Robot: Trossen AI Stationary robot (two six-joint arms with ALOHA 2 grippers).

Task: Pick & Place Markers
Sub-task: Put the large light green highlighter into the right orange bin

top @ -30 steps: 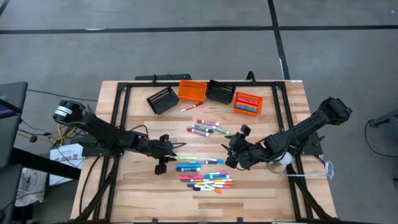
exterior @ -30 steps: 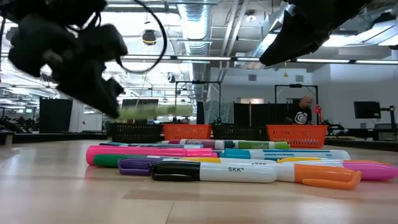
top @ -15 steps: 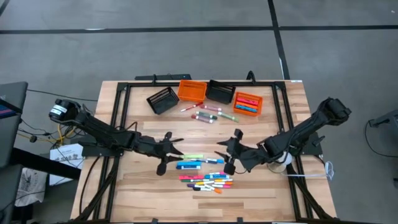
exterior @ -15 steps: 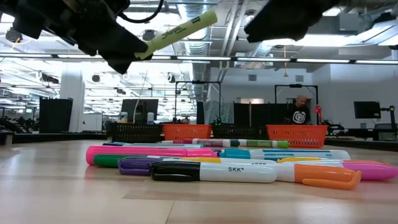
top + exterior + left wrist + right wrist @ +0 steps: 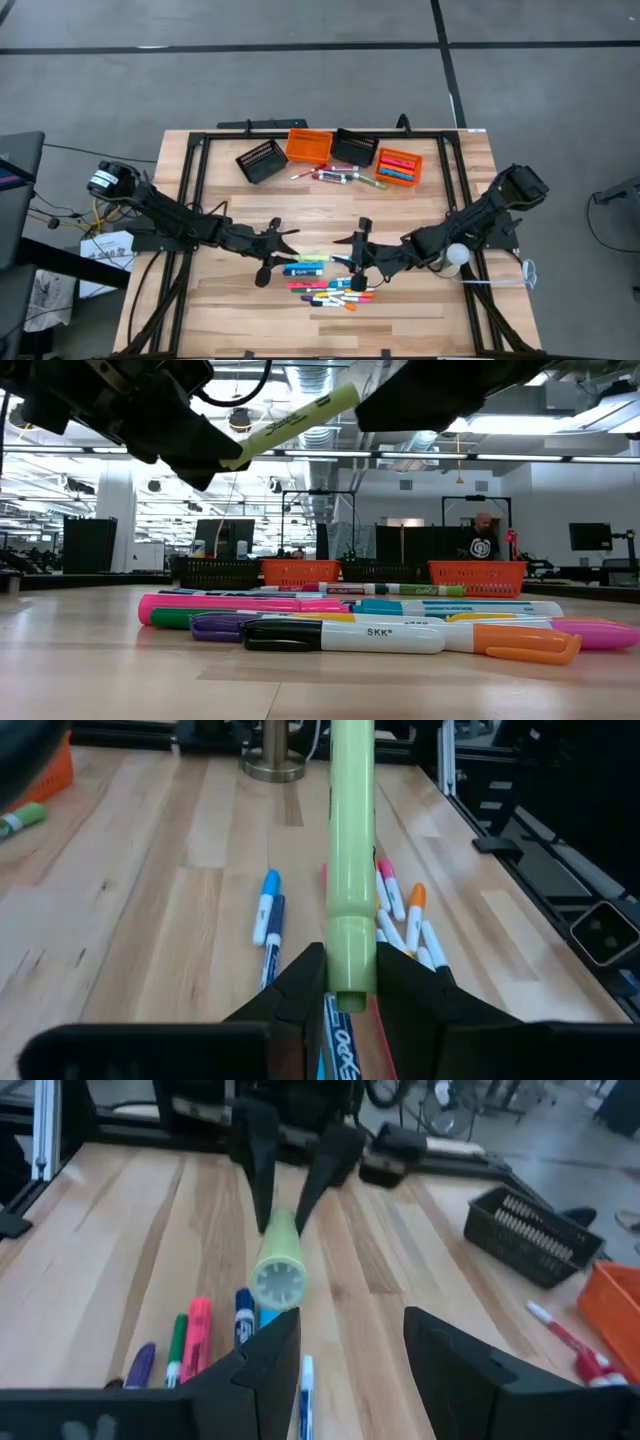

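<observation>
My right gripper has a finger facing the yellow-green marker's loose end, so next I center my open fingers around the marker's body before I take it over.
My left gripper is shut on a yellow-green marker and holds it in the air above the table's middle. My right gripper is open. It faces the marker's free end, which sits just in front of one of its fingers without touching. A pile of markers in pink, blue, green, orange and black lies flat on the table below. More markers lie by the far bins. My left gripper pinches the yellow-green marker between its two fingers at its butt end. The fingers come slanting down from the table's left and the marker slants up at an angle to them. It is lifted clear, with its free end tilted upward toward my right gripper.
At the far edge stand two black bins and two orange bins, one with markers inside. A white round object sits by the right arm. A person stands far behind the table.
My left gripper has lifted the yellow-green marker from low and level to high above the pile, with its free end tipped up. My right gripper has moved toward the table's left, close to the marker's free end. The mid-table group of markers now lies nearer the far bins.
</observation>
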